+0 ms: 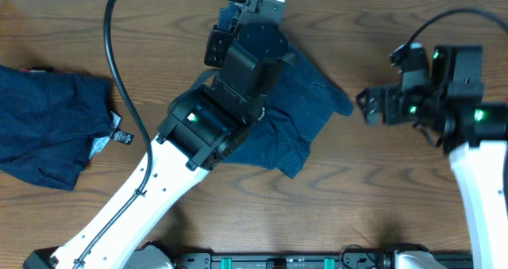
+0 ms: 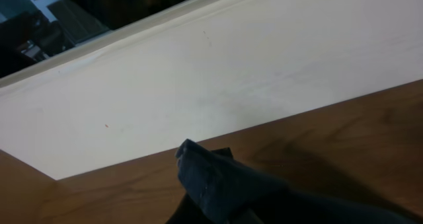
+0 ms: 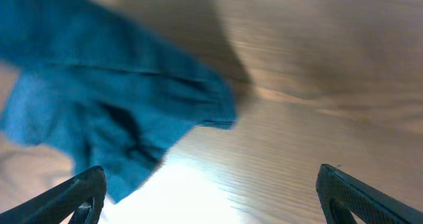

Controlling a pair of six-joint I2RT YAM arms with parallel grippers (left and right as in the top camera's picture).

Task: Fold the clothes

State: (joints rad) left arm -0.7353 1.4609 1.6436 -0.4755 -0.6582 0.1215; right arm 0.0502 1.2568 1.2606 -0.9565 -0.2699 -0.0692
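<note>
My right gripper is open and the navy garment's free corner (image 1: 343, 105) points at it, so I should now move toward that corner (image 1: 346, 108) until it is between the gripper's fingers, then close them.
One dark navy garment (image 1: 305, 102) lies crumpled at the table's centre, partly under my left arm. My left gripper (image 1: 232, 17) is at the far table edge, shut on a bunched fold of this garment (image 2: 215, 178), with its jaws (image 2: 225, 216) mostly hidden by cloth. My right gripper (image 1: 367, 104) is open and empty, just right of the garment's right corner. In the right wrist view its fingers (image 3: 218, 197) spread wide over bare wood, with the garment (image 3: 99, 98) ahead to the left. A second navy garment (image 1: 48, 126) with small white and black tags (image 1: 119, 134) lies at the left.
The wooden table (image 1: 397, 197) ends at a white wall panel (image 2: 198, 78) just beyond my left gripper. A black cable (image 1: 111, 47) loops over the table's left half. My left arm (image 1: 206, 122) covers the central garment's left part.
</note>
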